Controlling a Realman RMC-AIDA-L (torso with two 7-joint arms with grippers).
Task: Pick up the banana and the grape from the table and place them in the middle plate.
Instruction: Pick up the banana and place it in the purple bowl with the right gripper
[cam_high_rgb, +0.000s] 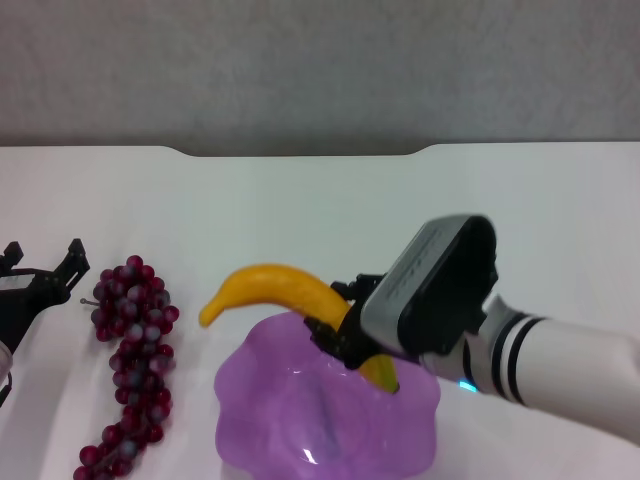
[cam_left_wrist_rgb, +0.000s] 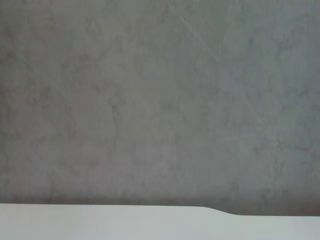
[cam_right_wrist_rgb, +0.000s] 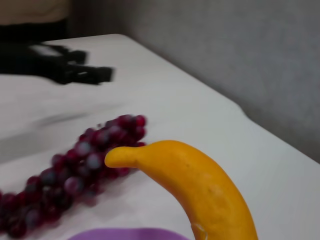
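Note:
The banana's lower end is over the empty purple plate, so my right gripper keeps going down toward the plate's middle and lets go of the banana there.
My right gripper is shut on the yellow banana near its lower end and holds it above the far rim of the purple plate. The banana's free end points left. The right wrist view shows the banana close up, the plate's rim under it and the grape bunch beyond. The dark red grape bunch lies on the white table left of the plate. My left gripper is open at the far left, just left of the grapes; it also shows in the right wrist view.
The table's notched far edge meets a grey wall. The left wrist view shows only that wall and a strip of table.

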